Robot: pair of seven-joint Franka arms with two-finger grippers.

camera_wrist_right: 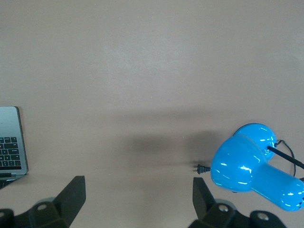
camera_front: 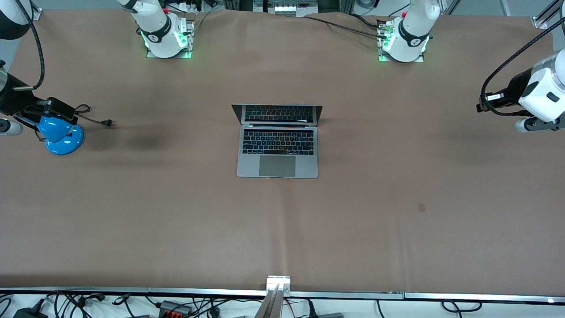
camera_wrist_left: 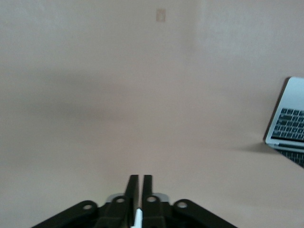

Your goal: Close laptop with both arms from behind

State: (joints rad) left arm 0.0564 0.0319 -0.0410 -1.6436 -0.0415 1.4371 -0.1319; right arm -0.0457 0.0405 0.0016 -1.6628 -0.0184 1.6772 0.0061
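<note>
My gripper will swing the screen (camera_front: 278,113) shut when I push, and the laptop's base will stay put, since it lies flat with a hinge (camera_front: 278,126) behind the keys.
The silver-grey laptop (camera_front: 277,145) lies open at the middle of the table, its screen upright and facing the front camera. Its corner shows in the left wrist view (camera_wrist_left: 289,118) and the right wrist view (camera_wrist_right: 11,142). My left gripper (camera_wrist_left: 140,178) is shut and empty, up in the air over bare table toward the left arm's end; its wrist (camera_front: 540,90) shows in the front view. My right gripper (camera_wrist_right: 137,183) is open and empty, over the table by a blue lamp at the right arm's end. Both are well away from the laptop.
A blue desk lamp (camera_front: 62,134) stands at the right arm's end of the table, and also shows in the right wrist view (camera_wrist_right: 251,166). Its cord ends in a loose black plug (camera_front: 108,123), seen too in the right wrist view (camera_wrist_right: 202,168). A small brown patch (camera_front: 422,207) marks the cloth.
</note>
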